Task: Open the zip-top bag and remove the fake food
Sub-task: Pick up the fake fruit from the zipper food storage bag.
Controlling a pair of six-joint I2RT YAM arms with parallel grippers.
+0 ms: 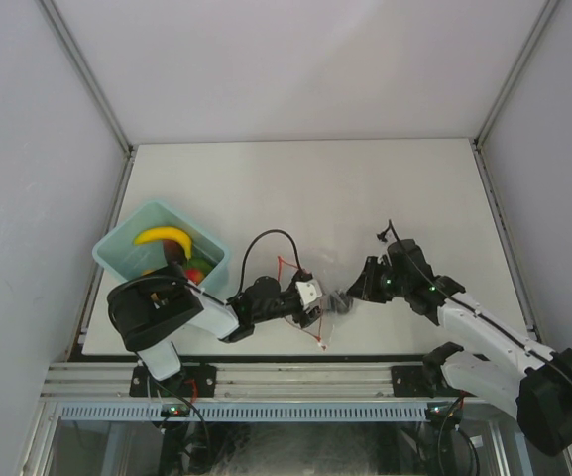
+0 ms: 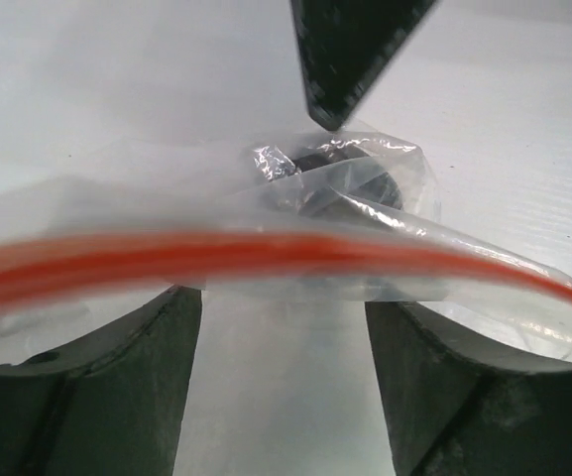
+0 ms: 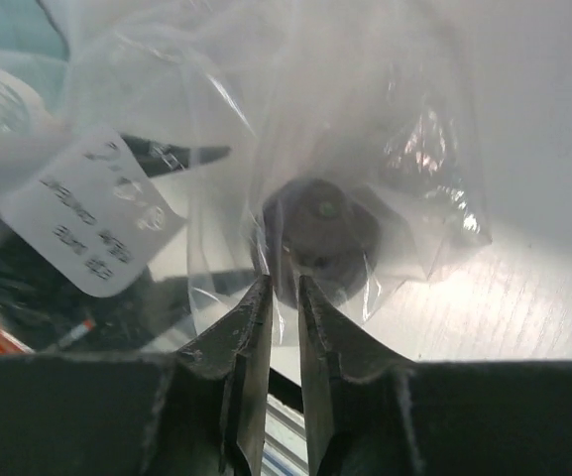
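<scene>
The dark purple piece (image 1: 338, 300) is past my left gripper's fingers, so next my left gripper reaches in deeper while my right gripper pinches and pulls the zip-top bag's far end (image 3: 444, 228).
The zip-top bag (image 1: 305, 288) lies between my two grippers near the table's front edge, its red-orange zip strip (image 2: 266, 254) running across the left wrist view. A dark purple piece (image 3: 320, 230) sits inside it, also seen in the left wrist view (image 2: 350, 183). My left gripper (image 2: 284, 299) has its jaws wide apart, with the zip edge lying across the fingertips. My right gripper (image 3: 284, 285) is nearly shut and empty just above the bag, to the right of the dark piece. The banana (image 1: 164, 236) and red and green pieces lie in the bin.
The light blue bin (image 1: 117, 253) stands at the front left, beside the left arm. A small white slider (image 1: 322, 345) lies at the zip's end by the table's front edge. The metal rail runs just below.
</scene>
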